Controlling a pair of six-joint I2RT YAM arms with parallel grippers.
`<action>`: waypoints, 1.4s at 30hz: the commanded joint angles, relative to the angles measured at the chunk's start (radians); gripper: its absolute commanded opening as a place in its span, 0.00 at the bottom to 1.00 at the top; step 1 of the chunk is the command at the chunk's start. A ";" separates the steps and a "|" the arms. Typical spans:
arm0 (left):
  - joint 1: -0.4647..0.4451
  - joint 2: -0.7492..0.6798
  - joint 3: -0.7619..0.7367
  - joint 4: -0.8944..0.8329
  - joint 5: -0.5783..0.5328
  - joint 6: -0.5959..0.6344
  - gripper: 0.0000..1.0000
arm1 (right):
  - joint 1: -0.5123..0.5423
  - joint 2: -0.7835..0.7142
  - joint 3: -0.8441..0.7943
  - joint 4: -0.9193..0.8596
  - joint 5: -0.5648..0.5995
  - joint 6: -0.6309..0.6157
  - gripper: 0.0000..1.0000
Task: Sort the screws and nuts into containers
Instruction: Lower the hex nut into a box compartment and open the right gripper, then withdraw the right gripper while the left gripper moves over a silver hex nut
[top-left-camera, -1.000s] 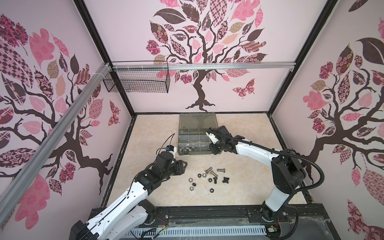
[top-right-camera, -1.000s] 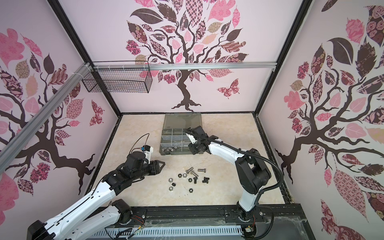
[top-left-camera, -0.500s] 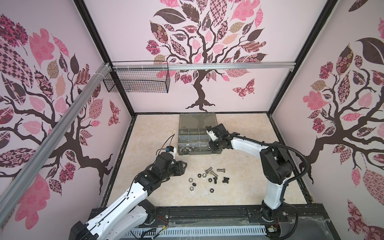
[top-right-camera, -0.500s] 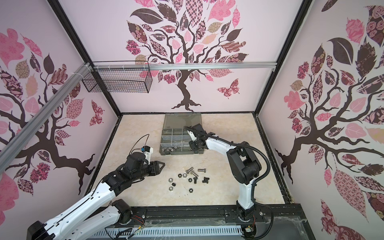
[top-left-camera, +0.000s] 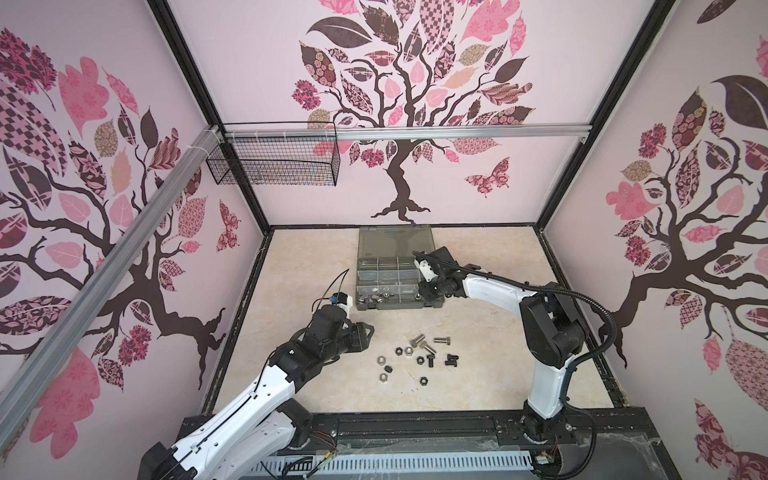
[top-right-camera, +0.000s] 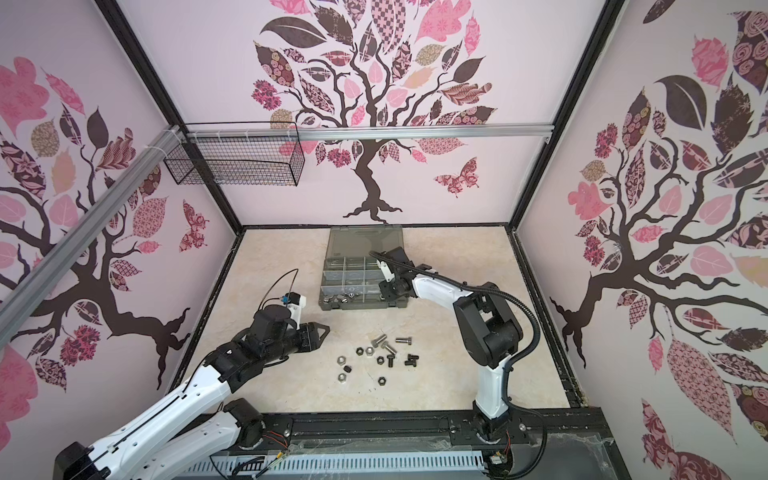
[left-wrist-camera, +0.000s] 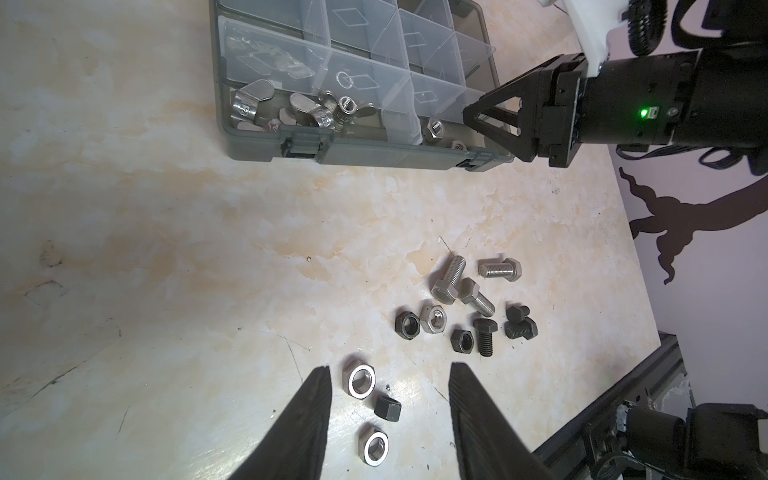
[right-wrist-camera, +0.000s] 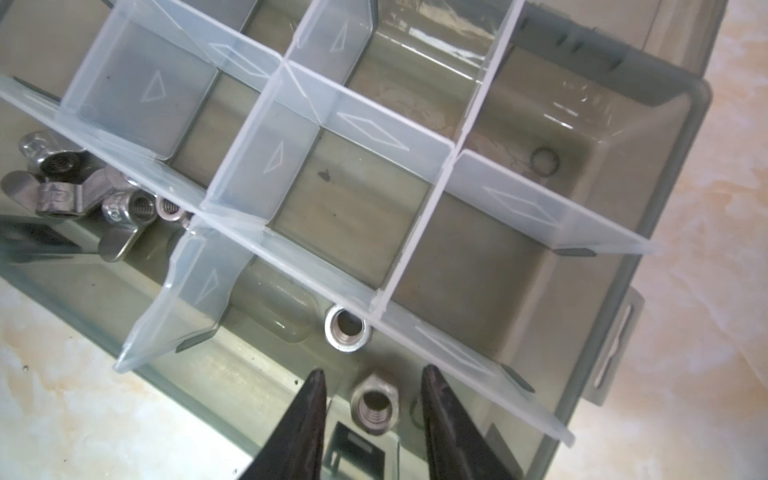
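I should back my right gripper out of the way first, because it blocks the near compartment with the silver nuts (right-wrist-camera: 348, 364). Then my left gripper can bring a loose silver nut (left-wrist-camera: 359, 379) there.
The smoky-grey organiser case (top-left-camera: 395, 306) lies open in both top views, its containers split by clear dividers (right-wrist-camera: 332, 108). My right gripper (right-wrist-camera: 372, 370) is open over the near right compartment. A silver hex nut (right-wrist-camera: 376, 405) lies on the floor between its fingers, touching neither. Another silver nut (right-wrist-camera: 345, 328) lies beside it, and wing nuts (right-wrist-camera: 62, 187) fill the left compartment. Loose screws (left-wrist-camera: 449, 278) and nuts (left-wrist-camera: 432, 323) are scattered on the table. My left gripper (left-wrist-camera: 390, 368) hovers open above a silver nut (left-wrist-camera: 359, 381), a black nut (left-wrist-camera: 387, 407) and a second silver nut (left-wrist-camera: 372, 446).
A black wire basket (top-left-camera: 274, 162) hangs on the back wall at the left, high above the table. The case lid (top-left-camera: 395, 241) lies flat behind the compartments. A black rail (top-left-camera: 415, 424) runs along the table's front edge. The right arm's elbow (top-left-camera: 548, 328) stands right of the pile.
My right gripper's jaws have spread apart, and the silver nut now lies free in the near right compartment. The right arm's elbow swung in toward the case. The left arm has not moved.
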 joint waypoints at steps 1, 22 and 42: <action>-0.004 -0.006 -0.032 -0.014 -0.002 0.007 0.49 | -0.006 -0.099 -0.010 -0.006 -0.015 0.006 0.41; -0.070 0.067 -0.060 -0.038 -0.030 -0.028 0.48 | -0.006 -0.561 -0.420 0.054 -0.073 0.096 0.43; -0.211 0.322 0.029 -0.023 -0.126 -0.037 0.47 | -0.006 -0.629 -0.525 0.057 -0.088 0.127 0.45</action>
